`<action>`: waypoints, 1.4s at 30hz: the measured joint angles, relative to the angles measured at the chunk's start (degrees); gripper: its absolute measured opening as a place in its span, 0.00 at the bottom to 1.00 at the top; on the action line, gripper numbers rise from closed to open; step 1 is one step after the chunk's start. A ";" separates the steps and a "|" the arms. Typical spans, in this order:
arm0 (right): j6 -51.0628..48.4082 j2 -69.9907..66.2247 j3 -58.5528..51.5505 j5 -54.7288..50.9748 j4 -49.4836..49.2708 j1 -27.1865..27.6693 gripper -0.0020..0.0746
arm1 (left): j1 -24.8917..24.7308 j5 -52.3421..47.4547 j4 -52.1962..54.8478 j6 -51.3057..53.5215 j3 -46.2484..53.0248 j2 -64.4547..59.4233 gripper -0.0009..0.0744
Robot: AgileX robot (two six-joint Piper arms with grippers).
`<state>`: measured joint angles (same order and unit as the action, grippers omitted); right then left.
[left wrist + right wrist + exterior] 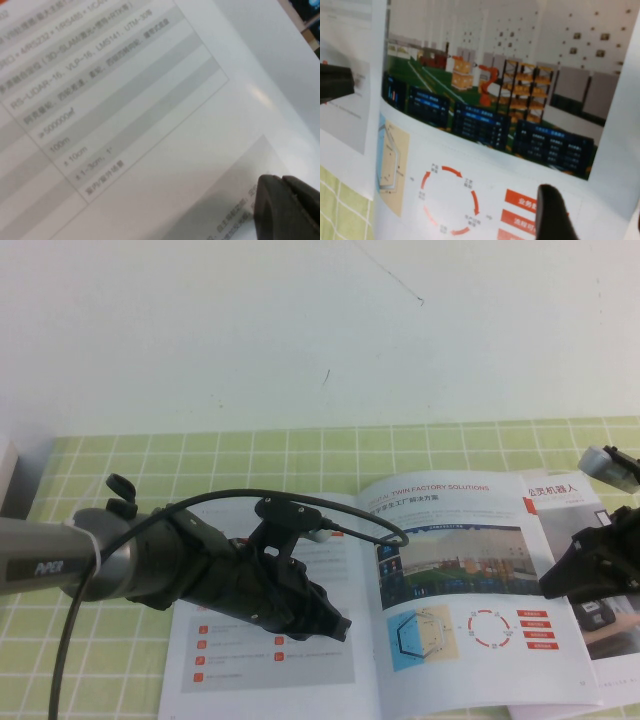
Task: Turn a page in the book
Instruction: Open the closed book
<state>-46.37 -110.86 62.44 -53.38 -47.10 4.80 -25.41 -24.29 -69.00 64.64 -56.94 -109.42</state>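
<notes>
The page (470, 595) curves up next to the spine. It will bend into a tall curl and swing over when I turn its free edge.
The book (262, 665) lies open on a green grid mat. Its right-hand page (455, 540), headed "TWIN FACTORY SOLUTIONS", shows a dark screenshot, a hexagon and a red ring. My left gripper (338, 626) is shut and rests its tips on the left page near the spine; its closed fingers (287, 207) touch the printed paper. My right gripper (556, 578) is at the page's outer edge, open. One finger (554, 215) lies over the page (470, 150) by the red boxes. The page's outer margin (620, 110) curves upward there.
A second booklet (565, 505) with a red heading lies under the book at the right. The green grid mat (100, 660) covers the table; a white wall rises beyond. A pale box edge (8, 475) is at far left.
</notes>
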 joint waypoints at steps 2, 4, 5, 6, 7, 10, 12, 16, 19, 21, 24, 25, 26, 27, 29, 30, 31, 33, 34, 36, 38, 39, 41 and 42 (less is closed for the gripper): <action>0.14 0.00 0.00 0.11 0.10 0.00 0.49 | 0.00 0.00 0.00 0.00 0.00 0.00 0.01; 0.17 0.00 0.00 0.11 0.10 0.00 0.49 | 0.00 0.00 0.00 0.00 0.00 0.00 0.01; 0.17 0.00 0.00 0.11 0.10 0.00 0.49 | 0.00 0.00 0.00 0.00 0.00 0.00 0.01; 0.17 0.00 0.00 0.11 0.10 0.00 0.49 | 0.00 0.00 0.00 0.00 0.00 0.00 0.01; 0.17 0.00 0.00 0.13 0.10 0.00 0.49 | 0.00 0.00 0.00 0.00 0.00 0.00 0.01; 0.27 0.00 0.00 0.44 -0.56 0.00 0.49 | 0.00 0.00 0.00 0.00 0.00 0.00 0.01; 0.27 0.00 0.00 0.87 -0.89 0.00 0.49 | 0.00 0.00 0.00 0.00 0.00 0.00 0.01; 0.27 0.00 0.00 1.59 -1.10 0.00 0.49 | 0.00 0.00 0.00 0.00 0.00 0.00 0.01; 0.27 -0.12 0.00 1.59 -1.19 0.00 0.49 | 0.00 0.00 0.00 0.00 0.00 0.00 0.01; 0.27 -0.24 0.00 1.68 -1.19 0.00 0.49 | 0.00 0.00 0.00 0.00 0.00 0.00 0.01; 0.27 -0.32 0.00 1.79 -1.19 0.00 0.49 | 0.00 0.00 0.00 0.00 0.00 0.00 0.01; 0.27 -0.32 0.00 1.83 -1.19 0.00 0.49 | 0.00 0.00 0.00 0.00 0.00 0.00 0.01; 0.27 -0.32 0.00 1.93 -1.21 0.00 0.49 | 0.00 0.00 0.00 0.00 0.00 0.00 0.01; 0.27 -0.32 0.00 2.06 -1.32 0.00 0.49 | 0.00 0.00 0.00 0.00 0.00 0.00 0.01; 0.27 -0.32 0.00 2.19 -1.43 0.00 0.49 | 0.00 0.00 0.00 0.00 0.00 0.00 0.01; 0.27 -0.32 0.00 2.19 -1.43 0.00 0.49 | 0.00 0.00 0.00 0.00 0.00 0.00 0.01; 0.27 -0.32 0.00 2.28 -1.43 0.00 0.49 | 0.00 0.00 0.00 0.00 0.00 0.00 0.01; 0.27 -0.32 0.00 2.28 -1.43 0.00 0.49 | 0.00 0.00 0.00 0.00 0.00 0.00 0.01; 0.27 -0.32 0.00 2.28 -1.43 0.00 0.49 | 0.00 0.00 0.00 0.00 0.00 0.00 0.01; 0.27 -0.32 0.00 2.28 -1.51 0.00 0.49 | 0.00 0.00 0.00 0.00 0.00 0.00 0.01; 0.27 -0.32 0.00 2.28 -1.51 0.00 0.49 | 0.00 0.00 0.00 0.00 0.00 0.00 0.01; 0.27 -0.32 0.00 2.28 -1.51 0.00 0.49 | 0.00 0.00 0.00 0.00 0.00 0.00 0.01; 0.27 -0.32 0.00 2.28 -1.51 0.00 0.49 | 0.00 0.00 0.00 0.00 0.00 0.00 0.01; 0.27 -0.32 0.00 2.28 -1.51 0.00 0.49 | 0.00 0.00 0.00 0.00 0.00 0.00 0.01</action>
<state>-46.11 -111.18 62.44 -51.10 -48.61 4.80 -25.41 -24.29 -69.00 64.64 -56.94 -109.42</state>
